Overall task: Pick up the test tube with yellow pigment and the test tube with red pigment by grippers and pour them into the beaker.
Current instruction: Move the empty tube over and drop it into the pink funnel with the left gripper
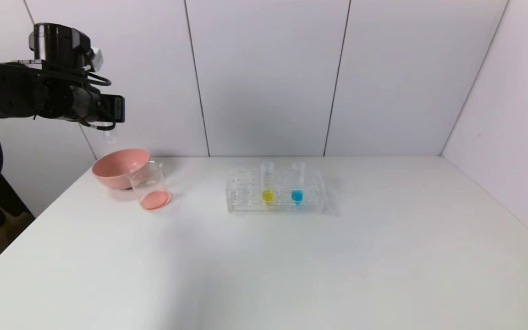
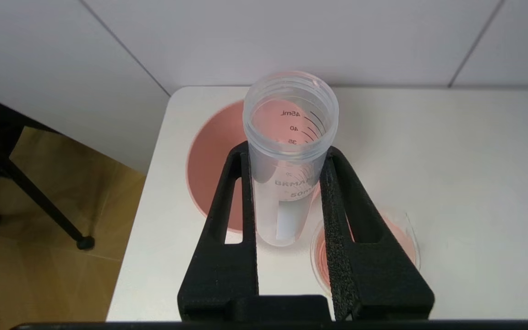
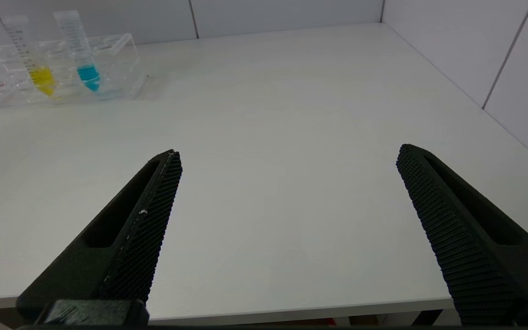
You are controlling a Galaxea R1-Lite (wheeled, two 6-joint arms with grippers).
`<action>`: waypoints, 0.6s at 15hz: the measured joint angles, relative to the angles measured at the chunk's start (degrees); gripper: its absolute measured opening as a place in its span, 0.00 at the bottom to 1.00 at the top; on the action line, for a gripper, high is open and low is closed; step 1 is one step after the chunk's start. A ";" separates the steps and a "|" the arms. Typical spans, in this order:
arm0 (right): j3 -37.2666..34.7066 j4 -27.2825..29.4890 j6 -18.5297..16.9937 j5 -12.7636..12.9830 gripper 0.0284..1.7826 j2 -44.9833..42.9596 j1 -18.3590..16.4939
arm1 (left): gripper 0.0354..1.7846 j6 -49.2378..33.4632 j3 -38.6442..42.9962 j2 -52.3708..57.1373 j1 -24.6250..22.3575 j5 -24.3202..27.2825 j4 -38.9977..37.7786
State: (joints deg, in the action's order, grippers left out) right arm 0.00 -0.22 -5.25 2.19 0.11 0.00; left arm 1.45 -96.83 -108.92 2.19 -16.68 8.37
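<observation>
The empty test tube (image 2: 290, 129) occupies my left gripper, so next I lower the tube into the pink bowl (image 1: 119, 167) before taking the test tube with yellow pigment.
My left gripper (image 1: 112, 120) is raised at the far left, above the pink bowl (image 1: 117, 167). In the left wrist view the left gripper (image 2: 287, 151) is shut on a clear graduated test tube (image 2: 287, 201), held upright, with no liquid showing in it. The beaker (image 1: 149, 185) stands beside the bowl with pinkish-red liquid at its bottom; it also shows in the left wrist view (image 2: 401, 240). The test tube with yellow pigment (image 1: 267, 183) stands in the clear rack (image 1: 245, 195). My right gripper (image 3: 287, 153) is open and empty over the table's near right edge, out of the head view.
A tube with blue liquid (image 1: 297, 184) stands in the rack next to the yellow one. The white table (image 1: 337, 266) is walled at the back and right. The table's left edge drops to the floor beside the bowl.
</observation>
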 joint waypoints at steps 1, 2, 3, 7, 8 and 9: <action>0.00 -0.02 0.00 0.00 0.96 0.00 0.00 | 0.23 -2.96 3.30 1.79 0.06 -2.39 -4.13; 0.00 -0.02 0.00 0.00 0.96 0.00 0.00 | 0.23 -4.45 6.49 3.39 0.12 -3.94 -7.14; 0.00 -0.02 0.02 0.00 0.96 0.00 0.00 | 0.23 -5.11 10.62 5.34 0.11 -5.12 -10.26; 0.00 -0.02 0.02 0.00 0.96 0.00 0.00 | 0.23 -5.67 25.17 11.74 0.30 -7.38 -23.48; 0.00 0.00 0.00 0.00 0.96 0.00 0.00 | 0.23 -6.02 27.71 12.35 0.17 -7.57 -26.61; 0.00 0.00 0.02 0.00 0.96 0.00 0.00 | 0.23 -6.46 29.53 12.40 -0.07 -7.70 -29.27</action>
State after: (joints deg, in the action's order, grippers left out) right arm 0.00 -0.22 -5.23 2.19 0.11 0.00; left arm -5.01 -67.30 -96.53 2.12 -24.38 -20.89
